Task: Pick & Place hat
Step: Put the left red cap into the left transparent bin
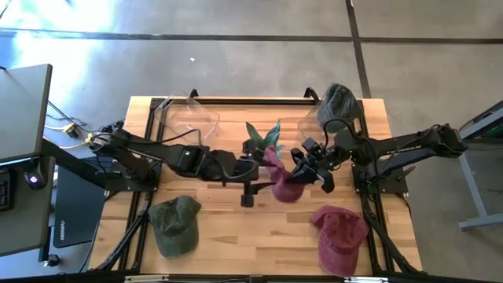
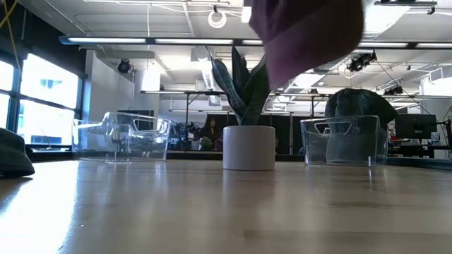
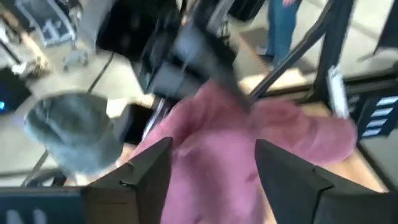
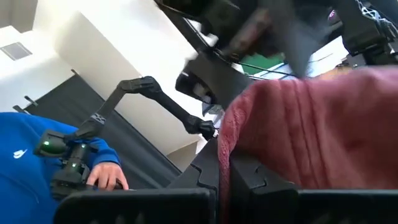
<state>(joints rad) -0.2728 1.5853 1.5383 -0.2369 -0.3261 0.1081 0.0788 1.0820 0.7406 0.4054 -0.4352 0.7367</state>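
My right gripper is holding the maroon hat [image 1: 288,191] far across from the empty clear bin [image 1: 191,120]. My left gripper should take over the hat and bring it to the bin.
A maroon hat [image 1: 283,182] hangs in the air over the middle of the table, in front of the potted plant [image 1: 263,140]. In the low view the maroon hat [image 2: 304,35] shows clear of the tabletop. My right gripper [image 1: 305,169] comes in from the right and is shut on its cloth. My left gripper [image 1: 262,183] reaches in from the left and is open, its fingers [image 3: 149,171] standing on either side of the hat [image 3: 217,155]. My right gripper pinches a fold of the hat's maroon cloth [image 4: 225,140] between its two shut fingers, coming in about level from the table's right. The hat is lifted clear of the table and sags below the fingers. My left gripper is open around the hat; whether a finger touches the cloth I cannot tell.
A green hat [image 1: 174,224] lies near the front left and another maroon hat [image 1: 342,236] near the front right. A clear bin [image 1: 189,118] stands at the back left. A second clear bin [image 1: 334,118] at the back right holds a dark green hat [image 1: 339,98].
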